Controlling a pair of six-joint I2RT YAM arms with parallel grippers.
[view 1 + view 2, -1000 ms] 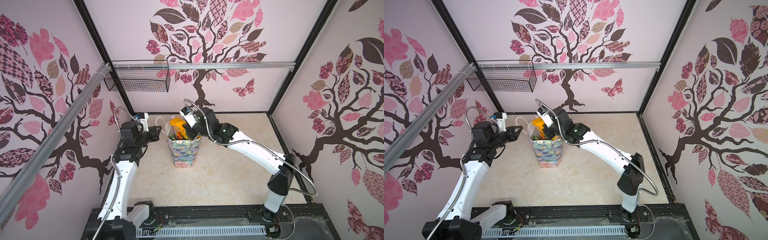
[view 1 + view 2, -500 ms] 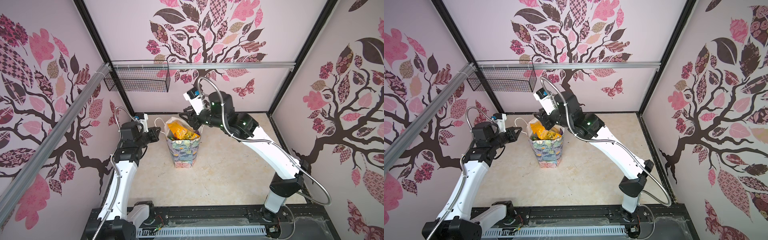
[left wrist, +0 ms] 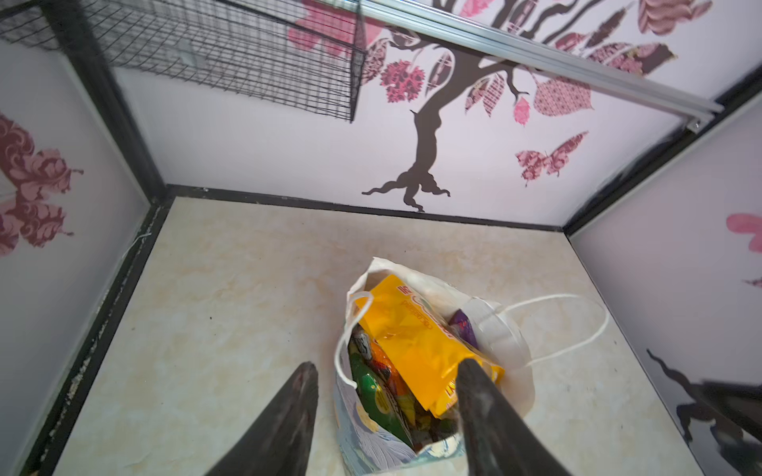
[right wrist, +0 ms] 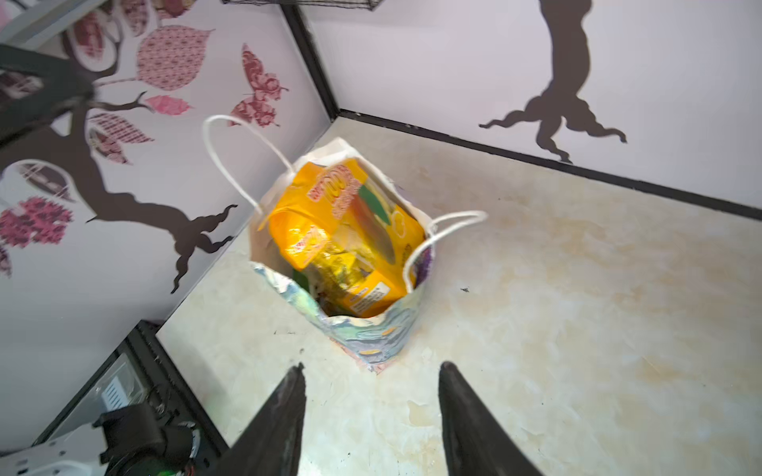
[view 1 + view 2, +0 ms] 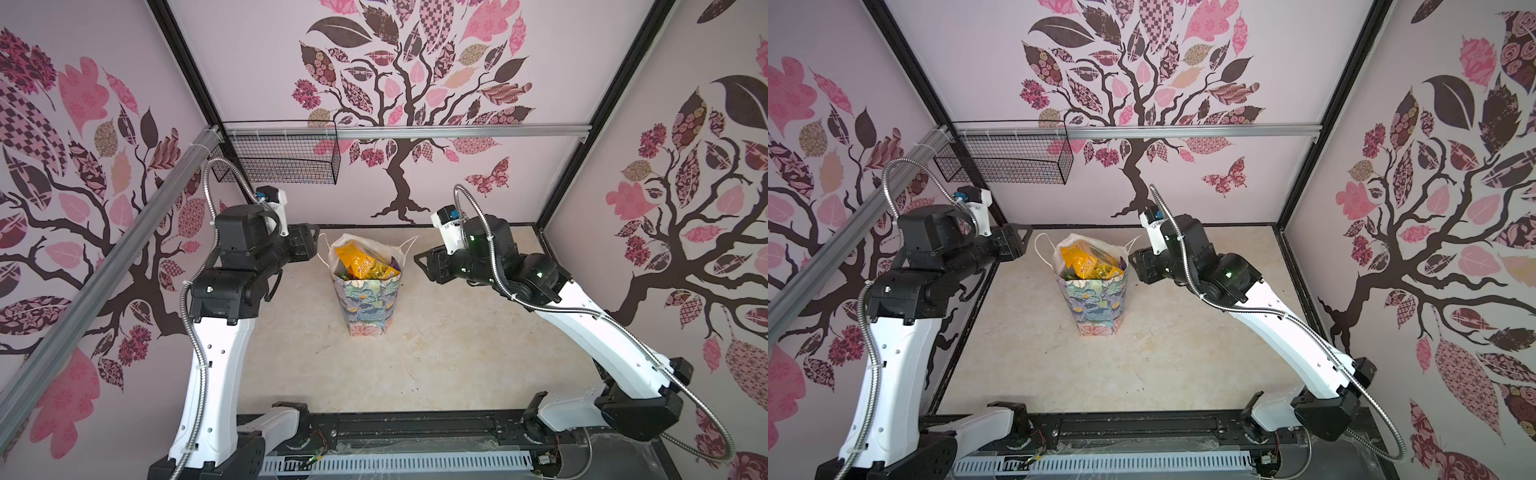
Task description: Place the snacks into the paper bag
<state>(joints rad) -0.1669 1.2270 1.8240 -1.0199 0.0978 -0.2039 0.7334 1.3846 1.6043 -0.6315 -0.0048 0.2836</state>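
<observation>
The orange-yellow packet is lying at a slant with its end up at the paper bag's rim. So my left gripper should push the packet's middle down into the bag.
The paper bag stands upright on the floor in both top views, its white cord handles hanging loose. Snacks fill it to the rim: an orange-yellow packet lies on top, and the left wrist view shows a green one and a purple one beneath it. My left gripper hovers open just left of the bag's mouth and holds nothing. To the right of the bag, clear of it, my right gripper is open and empty.
A black wire basket hangs on the back wall at the left, under an aluminium rail. Patterned walls close in three sides. The arms' black base rail runs along the front edge.
My right gripper has come up out of the bag's mouth, swung away to the right and opened wider. My left gripper, shut at the bag's left rim before, now stands open.
</observation>
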